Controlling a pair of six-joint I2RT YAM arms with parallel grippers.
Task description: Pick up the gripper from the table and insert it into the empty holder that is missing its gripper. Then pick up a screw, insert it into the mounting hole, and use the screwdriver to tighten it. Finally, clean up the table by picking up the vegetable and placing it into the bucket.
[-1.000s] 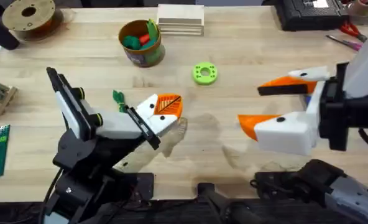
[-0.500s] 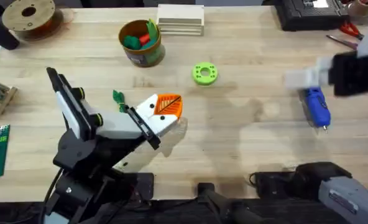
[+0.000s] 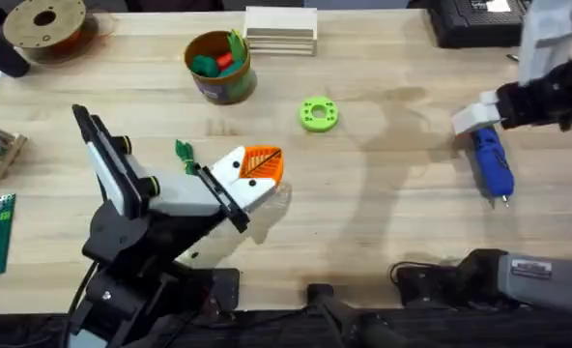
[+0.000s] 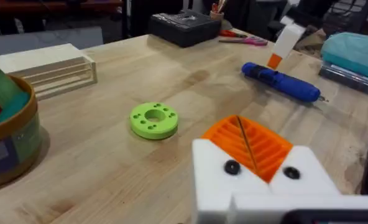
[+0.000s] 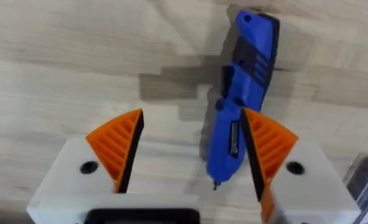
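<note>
My gripper will grip and lift the blue screwdriver (image 3: pixel 494 166), and the screwdriver will then shine light past its tip, because a black button (image 5: pixel 227 79) sticks out of the screwdriver's handle.
The blue screwdriver (image 3: pixel 494 166) lies on the table (image 3: pixel 383 222) at the right. My right gripper (image 3: pixel 474 121) hangs open over its handle end. In the right wrist view the screwdriver (image 5: pixel 240 99) lies between the orange fingers (image 5: pixel 119 146), close against one of them, untouched by the right gripper (image 5: pixel 192 115). My left gripper (image 3: pixel 254 176) rests shut at centre left, its orange pads (image 4: pixel 249 144) pressed together. The vegetable (image 3: pixel 185 153) lies just left of it. The bucket (image 3: pixel 223 89) stands behind. The loose gripper, the empty holder and a screw are out of view.
A green ring-shaped disc (image 3: pixel 318 114) lies mid-table, also ahead of the left wrist camera (image 4: pixel 153 119). A wooden box (image 3: pixel 281 29), a filament spool (image 3: pixel 44 24), a black device (image 3: pixel 479 19) and scissors (image 3: pixel 537 58) line the back edge.
My right arm has moved from close under the camera at the front right back and down to the screwdriver's handle end. The left arm and the table's things have not moved.
</note>
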